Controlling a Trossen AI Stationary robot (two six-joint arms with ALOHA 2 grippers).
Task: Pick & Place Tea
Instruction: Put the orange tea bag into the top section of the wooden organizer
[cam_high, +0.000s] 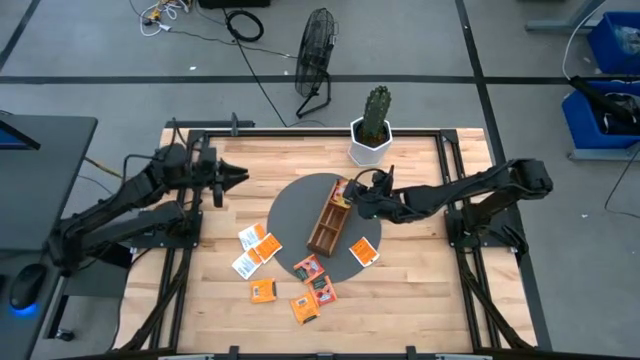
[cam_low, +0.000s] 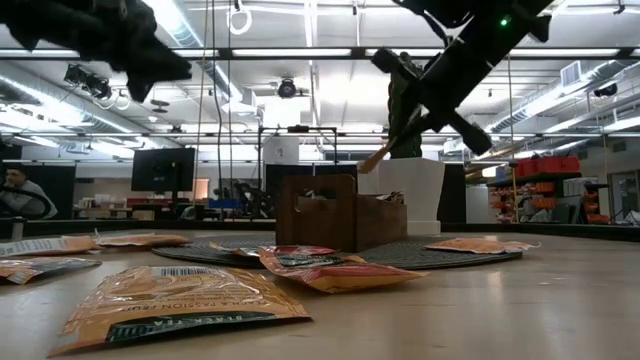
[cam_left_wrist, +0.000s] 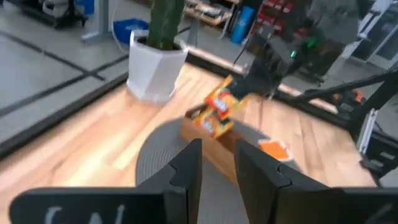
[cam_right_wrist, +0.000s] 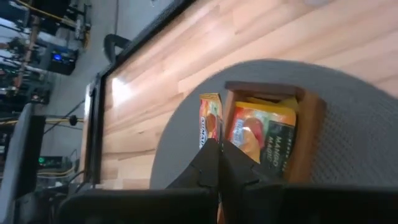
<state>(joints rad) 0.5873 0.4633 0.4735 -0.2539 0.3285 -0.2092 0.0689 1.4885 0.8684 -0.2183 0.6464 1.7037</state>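
Observation:
I keep lowering the orange sachet (cam_right_wrist: 210, 119) with my right gripper until the far compartment holds it, because the sachet hangs edge-on, in line with the tray's long side.
A long brown wooden tray (cam_high: 328, 225) lies on a round grey mat (cam_high: 295, 205). My right gripper (cam_high: 356, 196) hovers over the tray's far end, shut on an orange tea sachet (cam_right_wrist: 210, 121). Another sachet (cam_right_wrist: 261, 142) leans in the tray's far compartment. Several more sachets lie flat: one on the mat (cam_high: 364, 251), others on the wood near the mat's left and near sides (cam_high: 258, 245) (cam_high: 305, 307). My left gripper (cam_high: 238, 178) is nearly shut and raised over the table's left part, touching nothing. My right gripper pinches the orange sachet by one edge (cam_right_wrist: 211, 138) between its two fingers, coming from the table's right and slanting down. The sachet is lifted clear and stands edge-on beyond the fingertips (cam_low: 376, 156), just above the tray's far compartment.
A white pot with a cactus (cam_high: 373, 138) stands at the table's far edge, close behind the tray. Black frame rails (cam_high: 455, 185) run along the table's sides. Bare wood lies at the near right (cam_high: 430, 290). A floor fan (cam_high: 316, 55) stands beyond the table.

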